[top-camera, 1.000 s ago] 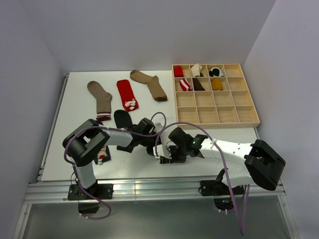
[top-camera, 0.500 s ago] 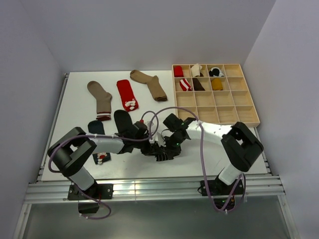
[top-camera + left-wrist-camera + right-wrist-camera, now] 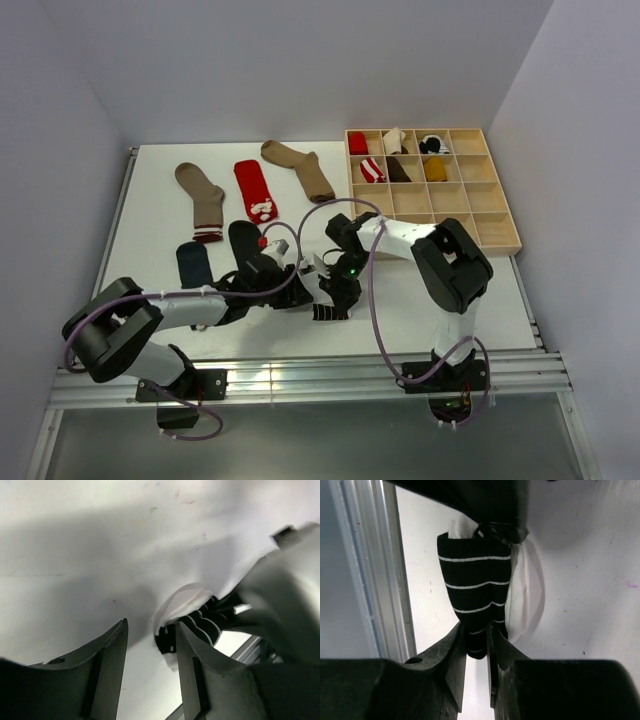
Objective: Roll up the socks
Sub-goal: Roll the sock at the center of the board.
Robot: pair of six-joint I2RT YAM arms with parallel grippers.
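My left gripper needs to move over, because the striped sock's bunched end [image 3: 166,640] is outside its open fingers. It should clamp that end of the sock before my right gripper opens.
The black sock with thin white stripes [image 3: 475,585] hangs bunched from my right gripper [image 3: 476,632], whose jaws are shut on its lower end; its white toe [image 3: 525,597] bulges out to the right. From above, this striped sock [image 3: 330,312] shows at the table's front middle under the right gripper [image 3: 334,296]. My left gripper [image 3: 150,637] is open with the striped sock's end showing between its fingers; the rest of the sock [image 3: 192,630] lies just past its right finger. Seen from above, the left gripper [image 3: 306,278] sits beside the right one. A plain black sock [image 3: 245,240] lies flat behind the left arm.
A navy sock [image 3: 193,263], two tan socks [image 3: 203,198] [image 3: 300,168] and a red sock [image 3: 255,188] lie flat at the back left. A wooden compartment tray [image 3: 470,232] at the back right holds several rolled socks. The table's metal front rail [image 3: 375,570] runs close by.
My left gripper has opened and let go of the striped sock. The right gripper has closed onto it, its arm swinging in toward the table's middle.
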